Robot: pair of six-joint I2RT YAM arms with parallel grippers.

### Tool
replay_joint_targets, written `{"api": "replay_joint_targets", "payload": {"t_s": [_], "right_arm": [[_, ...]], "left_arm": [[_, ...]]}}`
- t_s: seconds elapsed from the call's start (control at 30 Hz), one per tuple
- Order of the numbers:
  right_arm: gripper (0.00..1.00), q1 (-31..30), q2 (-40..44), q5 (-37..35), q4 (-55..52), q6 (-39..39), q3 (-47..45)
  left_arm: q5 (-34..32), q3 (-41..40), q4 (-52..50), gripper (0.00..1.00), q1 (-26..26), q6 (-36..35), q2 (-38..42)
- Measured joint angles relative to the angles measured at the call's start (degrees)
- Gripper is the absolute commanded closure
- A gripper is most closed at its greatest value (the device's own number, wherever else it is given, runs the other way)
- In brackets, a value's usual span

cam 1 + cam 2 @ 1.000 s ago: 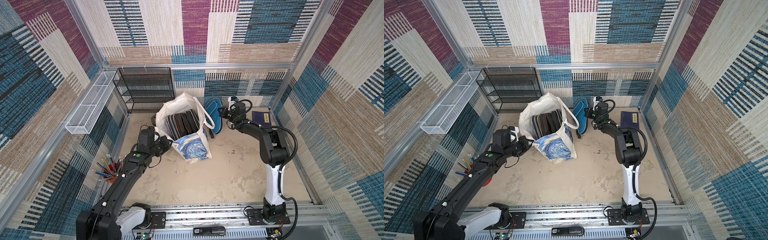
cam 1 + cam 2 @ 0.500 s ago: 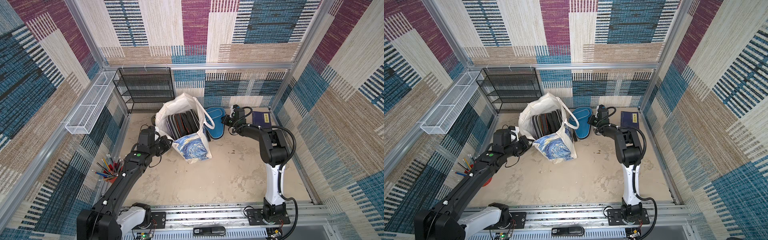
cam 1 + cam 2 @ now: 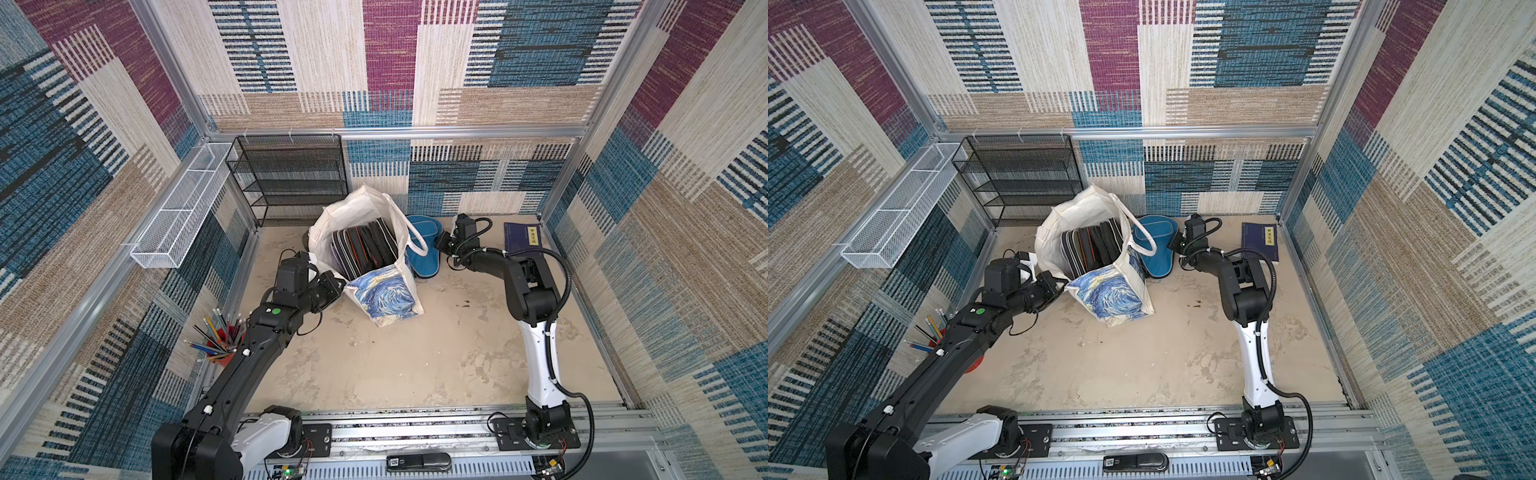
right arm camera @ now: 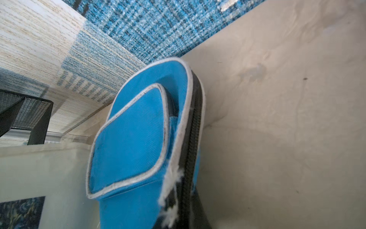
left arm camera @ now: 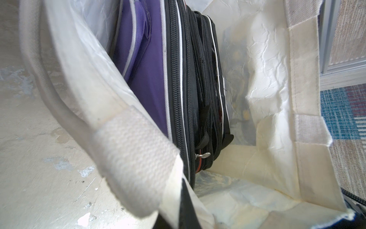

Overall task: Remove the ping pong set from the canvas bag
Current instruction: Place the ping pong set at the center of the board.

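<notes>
The whole ping pong set (image 3: 426, 261) is outside the canvas bag, so my right gripper should next move the set a little farther outward along the tabletop (image 3: 446, 269), then let go.
The canvas bag (image 3: 357, 214) (image 3: 1077, 216) stands open at the back centre, its starry print facing the front. My left gripper (image 3: 338, 286) (image 3: 1059, 281) is shut on the bag's front-left rim beside a handle; in the left wrist view the gripper (image 5: 184, 216) pinches the cream cloth (image 5: 267, 99). The ping pong set, a blue paddle-shaped zip case (image 3: 424, 249) (image 3: 1156, 251), lies outside the bag against its right side. My right gripper (image 3: 441, 243) (image 3: 1174, 243) is shut on the case's edge. In the right wrist view the gripper (image 4: 178, 216) grips the case (image 4: 134, 138) at its black zip.
Several black and purple zip cases (image 3: 361, 249) (image 5: 150, 79) stand inside the bag. A black mesh shelf (image 3: 291, 183) stands behind it, a white wire basket (image 3: 178, 212) hangs on the left wall. A pencil cup (image 3: 220, 338) sits front left, a dark blue book (image 3: 521, 239) back right.
My right gripper has brought the blue case down from upright beside the bag's mouth to lying low on the floor against the bag. The left arm has not moved.
</notes>
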State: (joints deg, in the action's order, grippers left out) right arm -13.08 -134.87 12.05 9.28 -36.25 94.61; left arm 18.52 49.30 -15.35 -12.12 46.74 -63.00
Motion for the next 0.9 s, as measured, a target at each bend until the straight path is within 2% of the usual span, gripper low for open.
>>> {"api": "replay_joint_targets", "payload": {"t_s": [0.47,0.5,0.57,0.67,0.77,0.9], "right_arm": [[1.00,-0.50,-6.23,-0.83,-3.63,-3.15,11.85],[0.92,-0.57,-6.38,-1.20,-3.76,-3.34,12.07],[0.65,-0.68,-6.54,-1.64,-4.04,-3.50,12.22],[0.40,-0.72,-6.43,-1.73,-4.33,-3.74,11.63],[0.19,-0.81,-4.92,-1.75,-4.35,-3.52,8.79],[0.05,-0.90,-0.24,-2.23,-4.09,-2.36,4.35]], "left_arm": [[-0.15,-0.13,-0.33,1.00,0.02,0.00,0.48],[-0.15,-0.17,-0.33,1.00,0.02,-0.02,0.50],[-0.15,-0.26,-0.35,1.00,0.02,-0.02,0.57],[-0.15,-0.35,-0.35,1.00,0.07,0.00,0.72],[-0.15,-0.35,-0.39,1.00,0.07,0.00,0.87],[-0.15,-0.35,-0.39,1.00,0.07,0.00,0.96]]}}
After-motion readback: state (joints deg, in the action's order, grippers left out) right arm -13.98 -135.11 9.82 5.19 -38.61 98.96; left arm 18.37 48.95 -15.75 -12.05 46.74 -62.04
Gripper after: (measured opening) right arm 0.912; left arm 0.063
